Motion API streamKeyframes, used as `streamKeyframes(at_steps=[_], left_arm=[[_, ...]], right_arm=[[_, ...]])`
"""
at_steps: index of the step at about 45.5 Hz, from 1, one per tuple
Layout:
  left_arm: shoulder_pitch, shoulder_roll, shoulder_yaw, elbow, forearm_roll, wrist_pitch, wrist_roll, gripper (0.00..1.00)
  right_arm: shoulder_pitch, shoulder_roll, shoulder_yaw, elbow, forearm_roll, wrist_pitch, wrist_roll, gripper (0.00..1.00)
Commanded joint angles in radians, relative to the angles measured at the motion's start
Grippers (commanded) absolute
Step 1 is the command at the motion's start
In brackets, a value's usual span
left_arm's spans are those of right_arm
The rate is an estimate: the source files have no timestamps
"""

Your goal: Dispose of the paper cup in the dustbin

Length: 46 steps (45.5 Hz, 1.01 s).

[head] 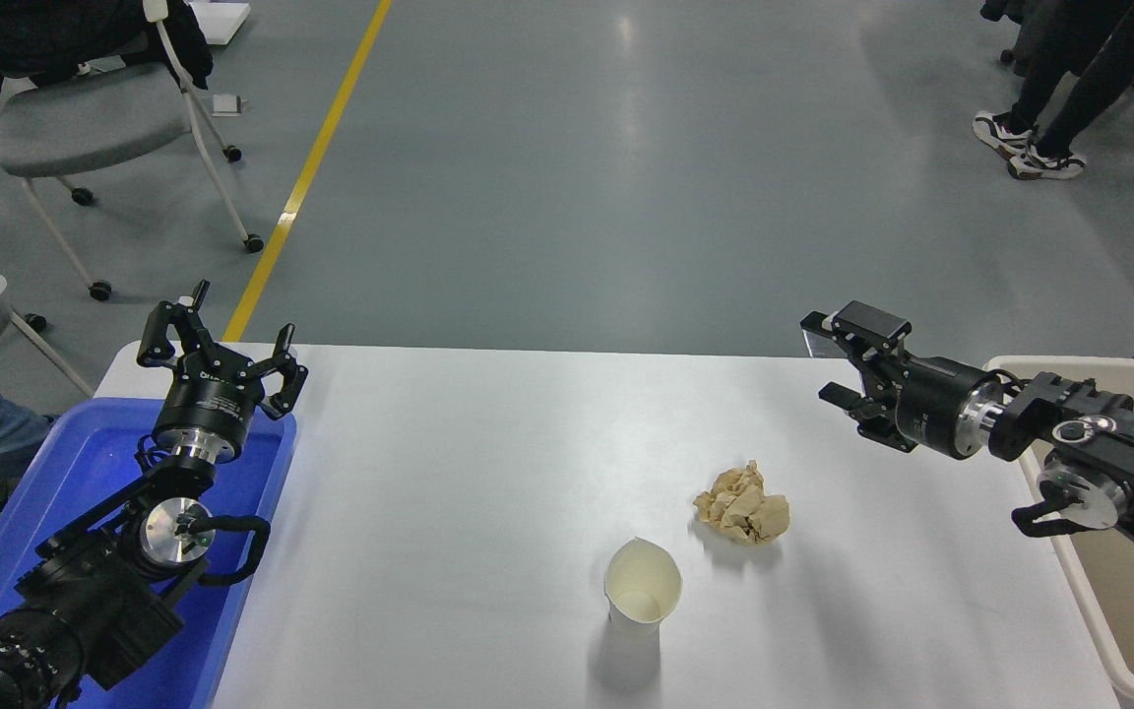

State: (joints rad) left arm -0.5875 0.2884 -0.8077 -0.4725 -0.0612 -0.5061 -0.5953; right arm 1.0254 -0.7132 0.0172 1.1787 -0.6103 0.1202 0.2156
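Observation:
I expect the paper cup (636,610) to be empty when I pick it up and tilt it, because plain cream shows all through the cup's opening (643,579).
The white paper cup (642,591) stands upright on the white table (488,463), near the front, its cream inside showing and its rim slightly bent. The beige dustbin (1099,630) stands at the table's right edge, partly hidden by my right arm. My right gripper (828,359) is open and empty, held above the table's right part, well behind and to the right of the cup. My left gripper (218,335) is open and empty, parked at the lower left over the blue tray.
A crumpled tan paper ball (743,505) lies just behind and right of the cup. A bright blue tray (85,492) sits at the table's left edge. Chairs stand at the far left, and a person's legs show at the top right.

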Motion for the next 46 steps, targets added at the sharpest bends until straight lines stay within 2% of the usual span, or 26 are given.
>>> streamKeyframes(at_steps=[1, 6, 16, 28, 46], left_arm=[[0.000, 0.000, -0.001, 0.000, 0.000, 0.000, 0.000, 1.00], [0.000, 0.000, -0.001, 0.000, 0.000, 0.000, 0.000, 1.00], [0.000, 0.000, -0.001, 0.000, 0.000, 0.000, 0.000, 1.00], [0.000, 0.000, -0.001, 0.000, 0.000, 0.000, 0.000, 1.00], [0.000, 0.000, -0.001, 0.000, 0.000, 0.000, 0.000, 1.00]], right_arm=[[0.283, -0.012, -0.338, 0.114, -0.098, -0.004, -0.001, 1.00], [0.372, 0.032, -0.451, 0.136, -0.131, 0.003, 0.004, 1.00], [0.505, 0.204, -0.661, 0.134, -0.134, 0.013, 0.005, 1.00], [0.571, 0.386, -0.807, 0.121, -0.141, 0.001, -0.001, 1.00], [0.605, 0.561, -0.939, 0.104, -0.154, -0.005, -0.024, 1.00]])
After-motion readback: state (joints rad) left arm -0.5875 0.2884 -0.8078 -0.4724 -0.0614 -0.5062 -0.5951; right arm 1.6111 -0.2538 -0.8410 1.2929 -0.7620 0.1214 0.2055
